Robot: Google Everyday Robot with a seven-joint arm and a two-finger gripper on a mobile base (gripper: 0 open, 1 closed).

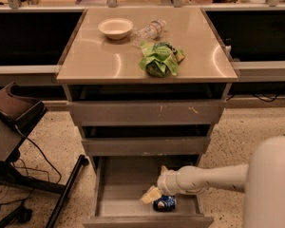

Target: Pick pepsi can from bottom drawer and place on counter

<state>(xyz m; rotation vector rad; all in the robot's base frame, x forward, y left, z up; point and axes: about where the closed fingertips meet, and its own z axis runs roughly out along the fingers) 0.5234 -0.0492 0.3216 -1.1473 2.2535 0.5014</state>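
I should move back and lower my gripper's open fingers over the can's body (164, 204), because they point across above the pepsi can and reach past its end.
The pepsi can (164, 203) lies on its side on the floor of the open bottom drawer (123, 194), near the drawer's low front and right of middle. My gripper (156, 183) reaches into the drawer from the right on a white arm. It is open and holds nothing. Its lower pale fingertip (151, 194) sits just left of and above the can, touching or nearly touching it. The counter (109, 61) is the glossy tan top of the cabinet above.
On the counter stand a white bowl (115, 28), a clear water bottle (149, 30) lying down and a green chip bag (159, 59). The two upper drawers (147, 113) are slightly ajar. A dark chair and cables (14, 127) stand at the left.
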